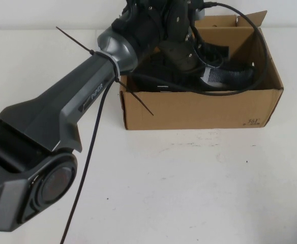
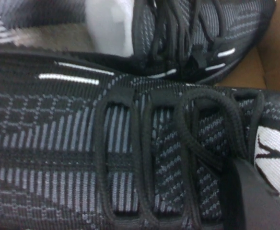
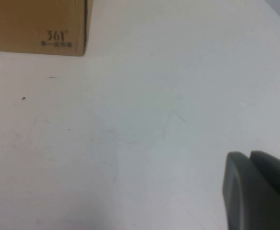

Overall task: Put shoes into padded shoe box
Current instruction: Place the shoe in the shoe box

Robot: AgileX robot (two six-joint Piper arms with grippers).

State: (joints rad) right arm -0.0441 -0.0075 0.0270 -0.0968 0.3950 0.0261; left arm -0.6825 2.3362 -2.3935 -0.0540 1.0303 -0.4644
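The nearer shoe's toe (image 1: pixel 141 81) crowds one end of the box, so the robot's left gripper should slide that shoe toward the gap (image 1: pixel 269 81) past its heel.
The brown cardboard shoe box (image 1: pixel 199 109) stands at the table's far middle, and both black knit shoes lie inside it (image 1: pixel 230 76). My left gripper (image 1: pixel 189 56) reaches down into the box. In the left wrist view it (image 2: pixel 262 201) is shut on the tongue area of the nearer shoe (image 2: pixel 82 158), beside its white label. The other shoe (image 2: pixel 197 33), with a white label on its tongue (image 2: pixel 109 24), lies right alongside. My right gripper (image 3: pixel 255 191) is shut and empty over bare table, out of the high view. The box's printed corner (image 3: pixel 34 24) shows in the right wrist view.
The left arm (image 1: pixel 77 101) stretches from the near left across to the box, with a black cable (image 1: pixel 87 168) hanging under it. The box's flaps (image 1: pixel 255 20) stand upright at the back. White table (image 1: pixel 199 183) lies in front of the box.
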